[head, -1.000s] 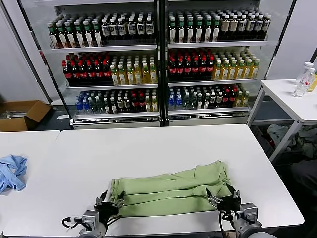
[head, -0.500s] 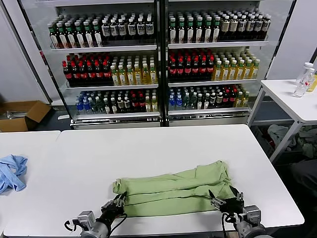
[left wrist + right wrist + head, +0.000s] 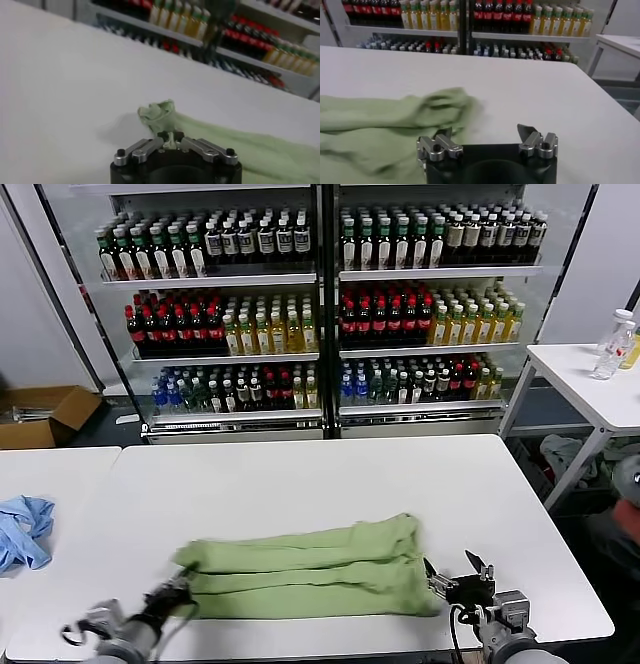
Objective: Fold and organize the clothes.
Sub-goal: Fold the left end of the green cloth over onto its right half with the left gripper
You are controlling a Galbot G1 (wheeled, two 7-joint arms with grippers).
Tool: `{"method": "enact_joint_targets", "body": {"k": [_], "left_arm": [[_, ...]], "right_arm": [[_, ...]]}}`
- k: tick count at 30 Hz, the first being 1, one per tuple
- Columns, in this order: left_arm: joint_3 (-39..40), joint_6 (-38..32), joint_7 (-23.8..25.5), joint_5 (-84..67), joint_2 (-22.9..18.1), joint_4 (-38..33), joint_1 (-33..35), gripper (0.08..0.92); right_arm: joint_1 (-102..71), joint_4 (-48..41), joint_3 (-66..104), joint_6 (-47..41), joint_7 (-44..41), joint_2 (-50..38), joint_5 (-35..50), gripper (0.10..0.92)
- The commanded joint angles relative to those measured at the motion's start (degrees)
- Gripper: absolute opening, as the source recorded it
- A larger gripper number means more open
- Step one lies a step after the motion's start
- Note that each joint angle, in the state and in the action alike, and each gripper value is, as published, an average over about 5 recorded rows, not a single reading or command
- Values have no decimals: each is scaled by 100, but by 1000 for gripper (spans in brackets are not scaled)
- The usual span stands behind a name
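The light green shirt lies as a long strip of cloth, one end loose by the right gripper (image 3: 412, 574), so the robot's left gripper should fold the shirt's other end over its middle (image 3: 308, 570).
The light green shirt (image 3: 305, 569) lies folded into a long band across the near part of the white table (image 3: 300, 484). My left gripper (image 3: 178, 596) is shut on the band's left end, near the table's front edge. In the left wrist view a bunched tuft of the shirt (image 3: 157, 111) sticks out past the pinched left gripper (image 3: 170, 135). My right gripper (image 3: 455, 576) stands open just off the band's right end, holding nothing. The right wrist view shows the right gripper (image 3: 486, 132) with its jaws wide and the shirt (image 3: 385, 125) beside one finger.
A light blue cloth (image 3: 22, 529) lies on the neighbouring table at the far left. Drinks coolers (image 3: 320, 304) full of bottles stand behind the table. At the right, a small white side table (image 3: 590, 379) carries bottles. A cardboard box (image 3: 45, 414) sits on the floor at left.
My left gripper shut on the shirt's left end and pulled it leftward; the whole band slid left on the table. The right gripper stayed open, and the shirt's right end drew away from it.
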Motion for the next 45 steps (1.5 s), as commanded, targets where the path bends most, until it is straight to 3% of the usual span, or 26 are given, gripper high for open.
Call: {"method": "enact_joint_targets", "body": {"k": [1, 4, 7, 13, 18, 25, 33, 40, 45], "left_arm": [[-1788, -26, -163, -1190, 934, -214, -261, 110], [-1670, -37, -192, -1812, 849, -551, -314, 110], [-1204, -60, -168, -2290, 509, -905, -306, 110], [354, -114, -130, -2459, -361, -1233, -401, 110], [1448, -161, -111, -2186, -732, -1228, -536, 110], [2554, -258, 28, -1038, -903, -606, -736, 110], [3232, -323, 315, 283, -826, 74, -825, 117], [3189, -339, 750, 421, -770, -520, -532, 280], [2613, -433, 812, 386, -703, -904, -150, 428]], "right_arm": [[195, -56, -64, -5, 13, 0, 48, 823], [208, -63, -90, -9, 22, 7, 44, 823], [193, -61, -102, -12, 26, -1, 34, 823], [168, -63, -80, -16, 36, -11, 17, 823], [117, -54, -55, -6, 35, 35, -24, 823], [32, -45, -30, 38, 18, 91, -98, 823], [25, -46, -11, 70, 4, 123, -119, 823], [13, -61, -11, 88, -12, 139, -131, 823], [36, -79, -8, 95, -26, 145, -129, 823]]}}
